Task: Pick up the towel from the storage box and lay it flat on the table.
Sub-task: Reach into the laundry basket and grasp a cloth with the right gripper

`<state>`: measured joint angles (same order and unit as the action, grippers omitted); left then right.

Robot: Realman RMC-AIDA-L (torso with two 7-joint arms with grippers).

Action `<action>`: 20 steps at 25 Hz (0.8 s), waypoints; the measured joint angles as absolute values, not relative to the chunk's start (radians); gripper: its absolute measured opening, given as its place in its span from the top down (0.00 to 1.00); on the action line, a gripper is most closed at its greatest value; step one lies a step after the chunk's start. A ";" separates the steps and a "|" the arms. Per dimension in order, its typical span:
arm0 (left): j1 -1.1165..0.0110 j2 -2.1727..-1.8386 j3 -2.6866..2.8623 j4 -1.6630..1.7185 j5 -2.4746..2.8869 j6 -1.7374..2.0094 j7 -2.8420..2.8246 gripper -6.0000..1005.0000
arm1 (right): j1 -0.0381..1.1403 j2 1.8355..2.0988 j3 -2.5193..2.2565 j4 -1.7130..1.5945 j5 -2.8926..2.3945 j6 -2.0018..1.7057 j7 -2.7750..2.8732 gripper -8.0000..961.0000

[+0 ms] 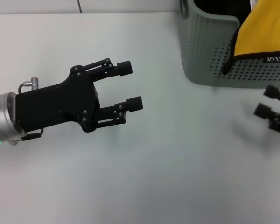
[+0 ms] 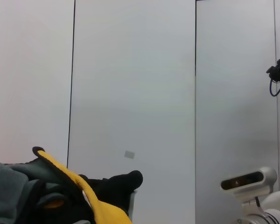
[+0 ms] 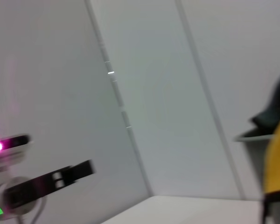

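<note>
The towel's black edge (image 1: 254, 55) hangs down the front of the storage box, so the robot's open right gripper should keep going toward that lower edge (image 1: 277, 59) and close there.
The towel (image 1: 263, 35), yellow with a black piped edge, hangs over the front wall of the grey-green storage box (image 1: 210, 51) at the table's far right. It also shows in the left wrist view (image 2: 91, 198) and the right wrist view (image 3: 276, 163). My left gripper (image 1: 133, 85) is open and empty above the white table (image 1: 154, 163), left of the box. My right gripper (image 1: 266, 101) is open and empty at the right edge, just in front of the box.
A black cloth (image 2: 114, 186) lies in the box beside the towel. The towel's black edge (image 1: 252, 70) carries a small black label (image 1: 277, 59).
</note>
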<state>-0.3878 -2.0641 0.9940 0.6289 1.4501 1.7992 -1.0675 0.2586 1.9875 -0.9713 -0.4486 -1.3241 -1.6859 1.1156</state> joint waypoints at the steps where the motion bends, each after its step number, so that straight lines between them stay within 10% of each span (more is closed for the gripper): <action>1: -0.388 -2.064 0.994 0.629 1.450 1.799 -1.067 0.27 | 0.255 1.987 -0.959 -0.446 -1.325 -1.684 1.115 0.27; 20: -0.392 -2.074 0.994 0.629 1.448 1.799 -1.063 0.27 | 0.323 1.999 -0.752 -0.381 -1.319 -1.569 1.069 0.34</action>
<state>-0.3915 -2.0737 0.9939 0.6293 1.4480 1.7994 -1.0630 0.3226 1.9988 -0.7520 -0.3810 -1.3192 -1.5689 1.0690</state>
